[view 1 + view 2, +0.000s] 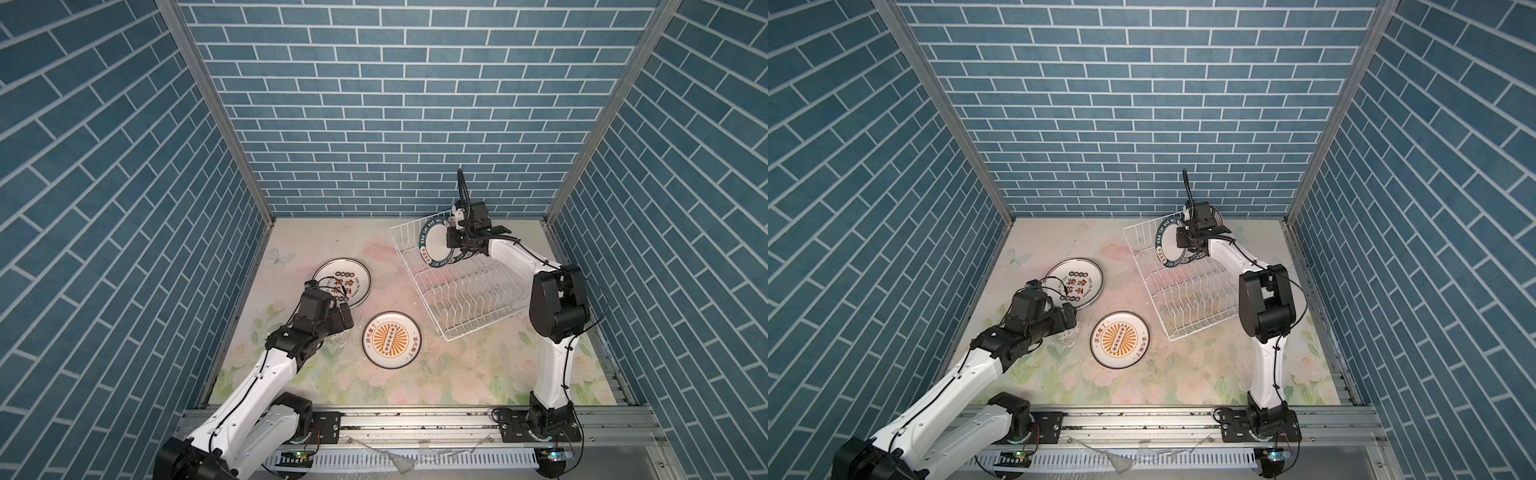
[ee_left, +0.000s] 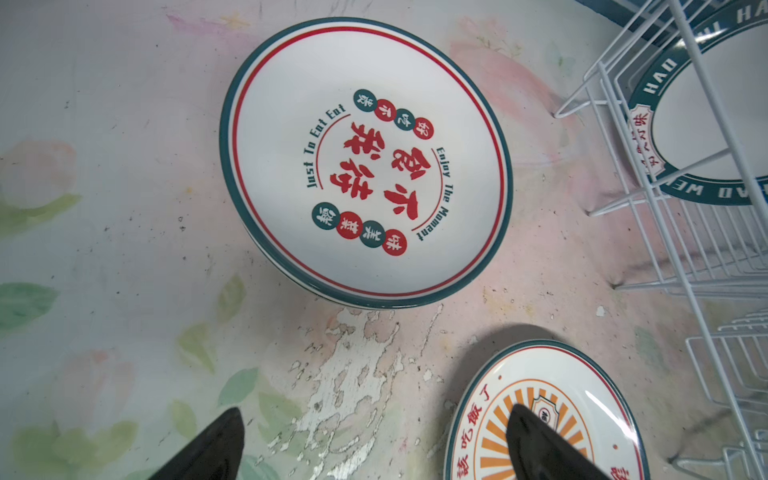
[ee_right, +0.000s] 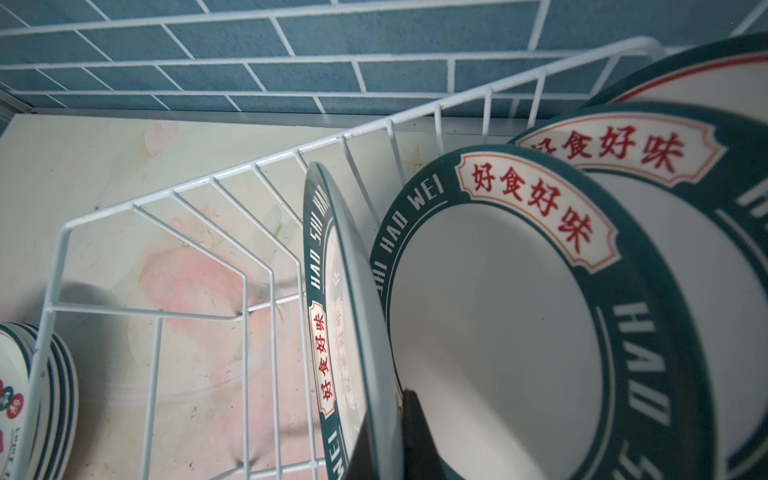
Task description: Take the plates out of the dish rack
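Note:
The sunburst plate (image 1: 392, 340) is next to my left gripper and far from my right gripper, so my left gripper should take over the front plate (image 1: 436, 242) and put it down there.
The white wire dish rack (image 1: 465, 291) (image 1: 1192, 291) stands at the back right, with several green-rimmed plates upright at its far end. My right gripper (image 3: 388, 440) is shut on the rim of the front plate (image 3: 353, 311) (image 1: 434, 245) (image 1: 1168, 245). Behind it stand a second (image 3: 498, 332) and a third plate (image 3: 685, 249). A stack of plates with red characters (image 1: 341, 282) (image 1: 1075, 282) (image 2: 365, 166) lies flat on the left. A sunburst plate (image 1: 391, 340) (image 1: 1120, 340) (image 2: 552, 399) lies beside it. My left gripper (image 2: 376, 415) (image 1: 343, 316) hangs open and empty between them.
Blue brick walls close in the back and both sides. The floral table mat (image 2: 124, 208) has a worn patch (image 2: 349, 374) under the left gripper. A metal rail (image 1: 415, 419) with both arm bases runs along the front edge.

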You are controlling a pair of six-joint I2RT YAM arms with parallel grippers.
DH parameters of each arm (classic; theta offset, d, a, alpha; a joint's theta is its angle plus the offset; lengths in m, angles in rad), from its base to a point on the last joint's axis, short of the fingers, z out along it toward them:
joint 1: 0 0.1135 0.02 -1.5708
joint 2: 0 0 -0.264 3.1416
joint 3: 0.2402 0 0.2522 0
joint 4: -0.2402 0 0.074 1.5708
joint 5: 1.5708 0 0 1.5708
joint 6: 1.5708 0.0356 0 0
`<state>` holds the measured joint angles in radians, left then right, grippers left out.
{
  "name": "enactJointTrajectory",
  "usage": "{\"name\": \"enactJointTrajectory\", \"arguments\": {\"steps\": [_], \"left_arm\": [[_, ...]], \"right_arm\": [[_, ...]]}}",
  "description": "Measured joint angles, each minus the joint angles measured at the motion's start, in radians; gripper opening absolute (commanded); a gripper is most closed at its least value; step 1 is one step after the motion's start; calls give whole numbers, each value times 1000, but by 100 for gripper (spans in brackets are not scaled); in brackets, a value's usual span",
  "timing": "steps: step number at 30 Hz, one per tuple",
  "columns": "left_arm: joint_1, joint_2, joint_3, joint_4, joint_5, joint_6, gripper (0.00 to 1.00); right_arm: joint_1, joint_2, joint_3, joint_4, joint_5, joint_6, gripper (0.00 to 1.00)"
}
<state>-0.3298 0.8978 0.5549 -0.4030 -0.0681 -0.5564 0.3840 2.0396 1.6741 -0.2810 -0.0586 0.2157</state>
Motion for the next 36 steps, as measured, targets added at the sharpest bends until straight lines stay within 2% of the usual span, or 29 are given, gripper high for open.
{"name": "enactJointTrajectory", "arguments": {"steps": [10,18,22,28,36], "left_arm": [[0,1,0,-2,-27,-30,99],[0,-58,-1,17,70,58,99],[-1,-150,-27,28,81,79,99],[-1,-239,-49,26,82,78,99],[-1,-211,-96,139,248,71,99]], "right_arm": [[5,-254,-154,85,63,-197,0],[58,-540,-469,383,31,-201,0],[140,-632,-626,507,15,-122,0],[225,-724,-794,609,-45,114,0],[309,-736,-922,648,-119,416,0]]}}
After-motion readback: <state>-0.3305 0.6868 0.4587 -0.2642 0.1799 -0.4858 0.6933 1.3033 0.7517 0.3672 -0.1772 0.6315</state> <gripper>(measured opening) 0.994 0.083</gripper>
